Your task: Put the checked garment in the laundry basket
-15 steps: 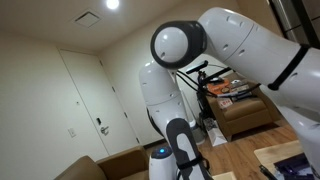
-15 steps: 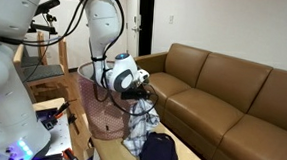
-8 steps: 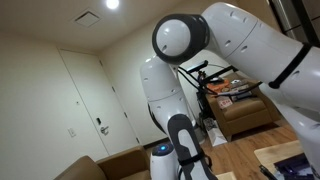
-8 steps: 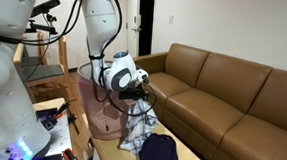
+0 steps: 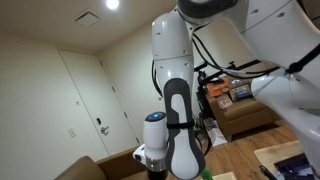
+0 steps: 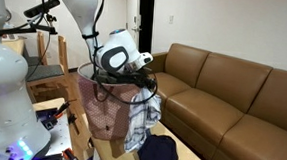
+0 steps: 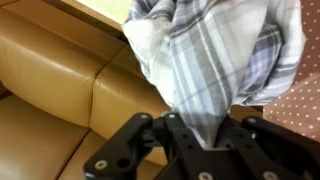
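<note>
Next, I move the garment across the laundry basket (image 6: pixel 104 110) with my gripper still near rim height, so the checked garment's lower end (image 6: pixel 136 137) will stay hanging outside over the rim.
The checked garment (image 6: pixel 143 118), grey-and-white plaid, hangs from my gripper (image 6: pixel 143 82), which is shut on its top. It dangles beside the pink mesh laundry basket (image 6: pixel 104 110), partly over the basket's near rim. In the wrist view the plaid cloth (image 7: pixel 215 55) bunches out from between my fingers (image 7: pixel 172 135), with my gripper (image 7: pixel 205 140) clamped on a fold of it. The basket's dotted mesh (image 7: pixel 290 110) shows at the right edge.
A brown leather sofa (image 6: pixel 233 96) runs along the wall next to the basket. A dark garment (image 6: pixel 159 153) lies on the low table below the hanging cloth. A wooden chair (image 6: pixel 44 69) stands behind the basket. In an exterior view the arm (image 5: pixel 180 120) fills the middle.
The arm has risen and swung toward the basket, lifting the checked garment's upper part higher and nearer the basket rim, while its lower end is still on the table.
</note>
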`<state>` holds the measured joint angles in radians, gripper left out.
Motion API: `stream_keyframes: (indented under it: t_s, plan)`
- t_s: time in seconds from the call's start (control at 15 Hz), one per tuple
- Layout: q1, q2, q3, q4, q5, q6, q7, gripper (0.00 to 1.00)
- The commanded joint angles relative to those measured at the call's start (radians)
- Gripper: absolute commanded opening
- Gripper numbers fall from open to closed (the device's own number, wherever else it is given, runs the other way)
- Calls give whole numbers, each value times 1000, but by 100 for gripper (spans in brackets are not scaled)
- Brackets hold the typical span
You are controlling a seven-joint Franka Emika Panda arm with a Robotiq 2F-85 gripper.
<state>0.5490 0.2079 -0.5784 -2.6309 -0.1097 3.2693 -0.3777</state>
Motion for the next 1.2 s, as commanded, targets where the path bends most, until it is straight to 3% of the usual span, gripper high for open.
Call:
stream_keyframes:
  t_s: [0.0, 0.2, 0.27, 0.4, 0.47, 0.67, 0.73, 0.93, 1.07, 1.13]
  plan:
    - [-6, -2, 7, 0, -1, -1, 0, 13]
    - [-14, 18, 23, 0, -1, 0, 1, 13]
    - [-14, 22, 24, 0, -1, 0, 1, 5]
    - [5, -15, 26, 5, 14, -126, 24, 5]
    - [-29, -81, 72, -17, -1, -198, 6, 5]
    - [-27, -233, 127, -50, 54, -434, -45, 5]
    - [-193, -277, 290, -33, -23, -518, 40, 5]
    - [-264, -415, 432, -11, 102, -742, 20, 4]
    - [-296, -464, 479, -10, 149, -793, 13, 5]
    - [-312, -396, 495, 5, 126, -742, 11, 13]
